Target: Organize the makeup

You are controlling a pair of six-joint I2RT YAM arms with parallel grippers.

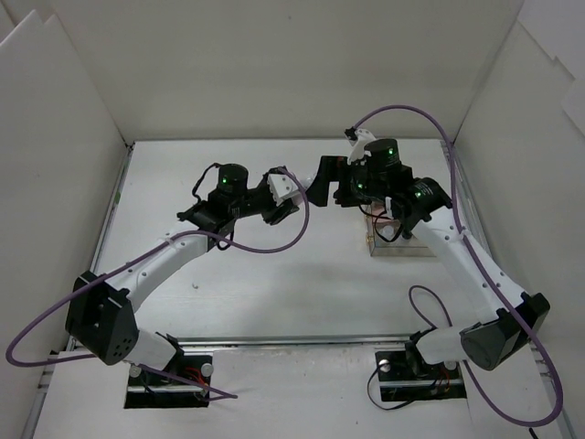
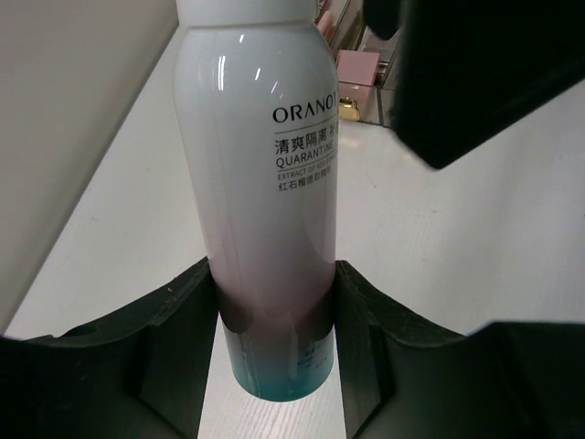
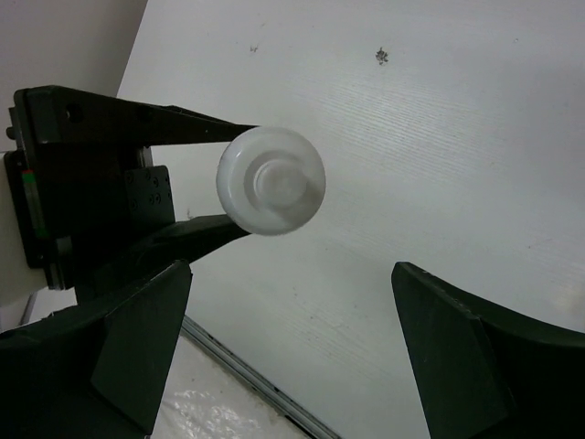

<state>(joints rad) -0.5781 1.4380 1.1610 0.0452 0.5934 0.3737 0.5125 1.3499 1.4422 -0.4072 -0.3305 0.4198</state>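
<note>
My left gripper has the bottle by its teal end (image 2: 281, 370), far from the acrylic box, so next my right gripper grabs the white end (image 3: 271, 180) and brings it there.
My left gripper (image 2: 274, 315) is shut on a tall white-to-pink bottle (image 2: 260, 174) with a teal end, labelled ORANO, and holds it above the table. In the top view the left gripper (image 1: 281, 203) and the bottle (image 1: 283, 187) are at mid-table. My right gripper (image 1: 327, 186) is open just right of the bottle. In the right wrist view the bottle's round white end (image 3: 271, 180) faces the camera, ahead of the open right gripper (image 3: 292, 352) and clear of its fingers (image 3: 137, 343). A pink square (image 2: 357, 68) and a gold-topped item (image 2: 352, 108) sit far behind.
A clear acrylic box (image 1: 402, 240) stands on the table under the right arm. White walls enclose the table on three sides. A metal rail (image 3: 247, 370) runs along the table's near edge. The right gripper's black finger (image 2: 475, 73) looms in the left wrist view.
</note>
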